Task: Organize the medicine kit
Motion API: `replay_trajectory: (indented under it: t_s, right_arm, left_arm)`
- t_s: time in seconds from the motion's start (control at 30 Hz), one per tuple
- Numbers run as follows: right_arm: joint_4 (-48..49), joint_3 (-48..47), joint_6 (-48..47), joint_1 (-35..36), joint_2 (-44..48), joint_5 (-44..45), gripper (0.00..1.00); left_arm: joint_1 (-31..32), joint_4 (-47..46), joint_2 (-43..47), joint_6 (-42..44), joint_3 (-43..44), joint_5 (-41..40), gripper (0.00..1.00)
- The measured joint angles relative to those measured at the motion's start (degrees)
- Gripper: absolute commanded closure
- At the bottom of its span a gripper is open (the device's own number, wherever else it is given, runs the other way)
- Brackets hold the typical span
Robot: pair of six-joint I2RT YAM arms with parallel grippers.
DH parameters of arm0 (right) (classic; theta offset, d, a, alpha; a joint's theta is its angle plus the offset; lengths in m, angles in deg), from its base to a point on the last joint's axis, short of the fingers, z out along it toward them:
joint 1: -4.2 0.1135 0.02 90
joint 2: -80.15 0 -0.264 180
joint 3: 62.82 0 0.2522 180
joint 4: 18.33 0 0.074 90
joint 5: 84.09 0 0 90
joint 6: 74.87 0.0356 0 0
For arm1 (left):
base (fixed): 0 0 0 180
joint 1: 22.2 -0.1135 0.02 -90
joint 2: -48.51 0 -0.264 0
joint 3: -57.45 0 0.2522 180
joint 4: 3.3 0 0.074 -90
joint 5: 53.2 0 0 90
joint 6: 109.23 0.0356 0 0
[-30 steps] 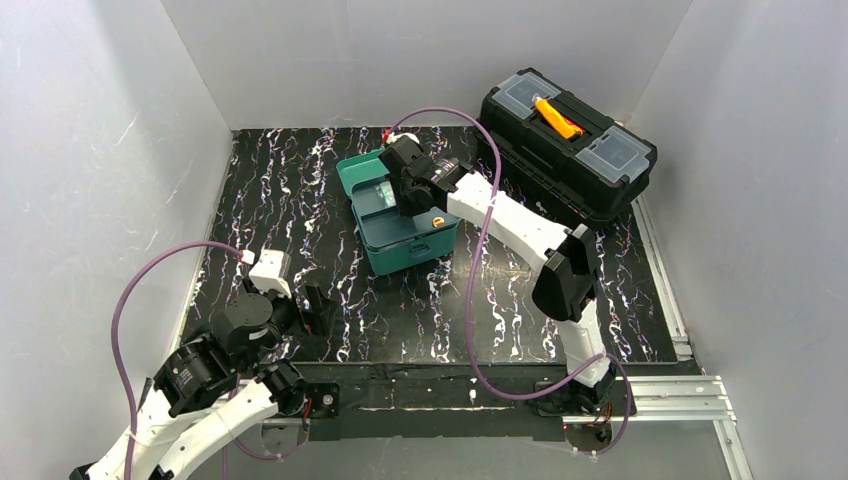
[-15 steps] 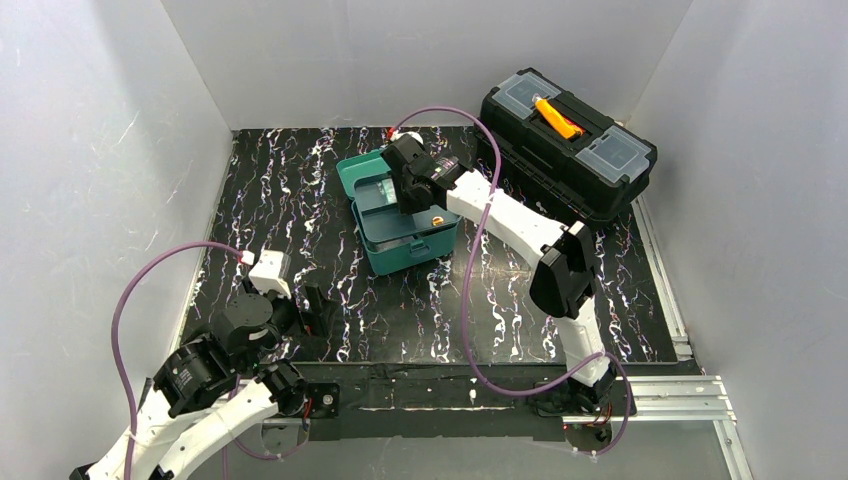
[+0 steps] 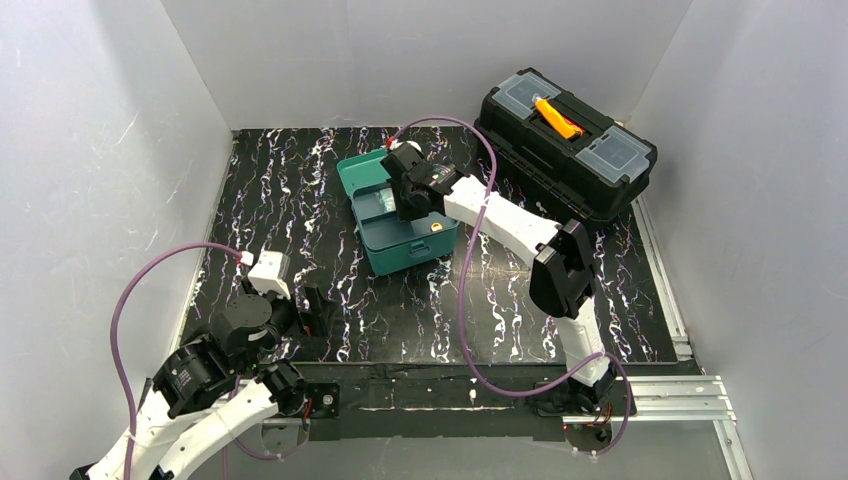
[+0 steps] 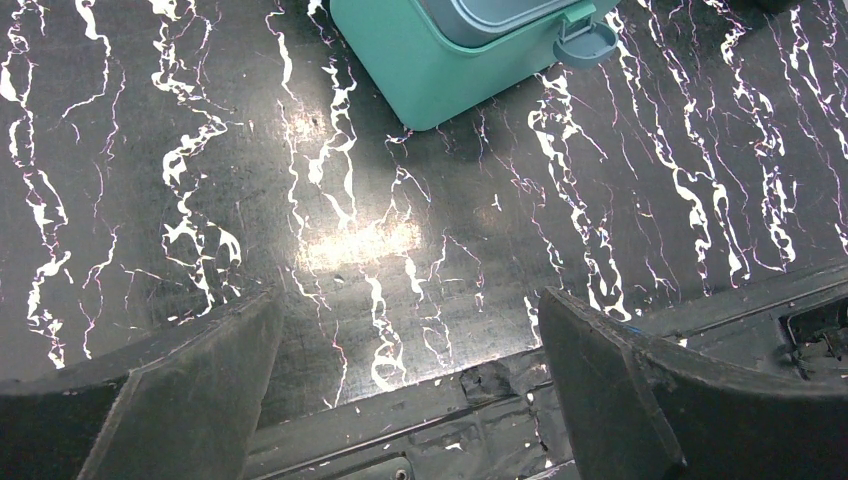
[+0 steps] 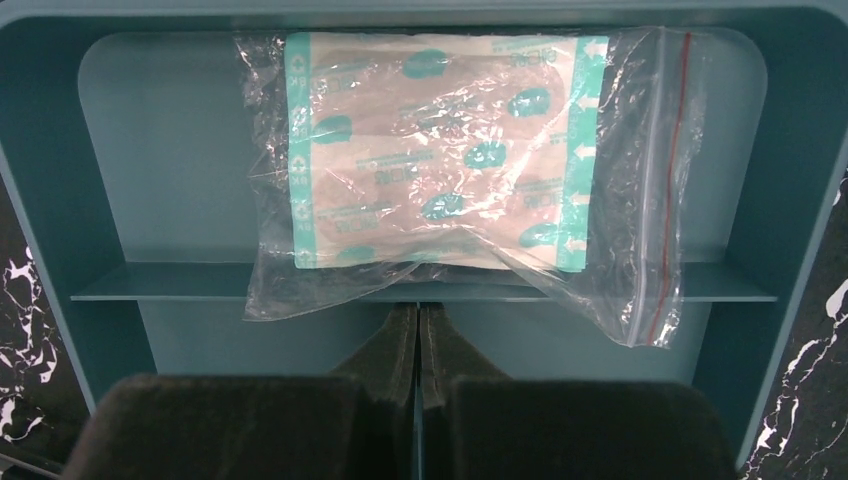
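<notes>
My right gripper pinches the kit's short divider and the kit's front side (image 3: 412, 257) slants, so I should keep pulling the kit round until it squares with the surface's near edge (image 3: 430, 362).
The teal medicine kit (image 3: 400, 245) stands open mid-table, its lid (image 3: 355, 172) tipped back. Over its inside hangs my right gripper (image 3: 400, 195). The right wrist view looks straight into the darker teal tray (image 5: 150, 180), where a clear zip bag of plasters (image 5: 450, 160) lies flat across the divider. My right gripper (image 5: 418, 310) is shut, its tips meeting at the bag's near edge; whether they pinch the plastic is hidden. My left gripper (image 3: 318, 312) waits high at the near left, jaws wide open (image 4: 410, 340) over bare table, with the kit's front wall (image 4: 430, 70) ahead of it.
A black toolbox with an orange handle (image 3: 565, 150) sits at the back right, close behind the right arm. White walls enclose the black marbled table (image 3: 290, 210) on three sides. A metal rail (image 3: 660, 390) runs along the near right edge.
My right gripper has moved down a little over the kit, staying shut. The left arm has not moved.
</notes>
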Motion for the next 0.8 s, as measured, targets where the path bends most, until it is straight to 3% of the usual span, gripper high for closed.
replay_trajectory:
  t_s: [0.8]
  right_arm:
    - [7.21,9.35,-0.37,0.92,2.25,0.24,0.99]
  left_arm:
    - [-0.02,0.11,0.0,-0.02,0.0,-0.55,0.02]
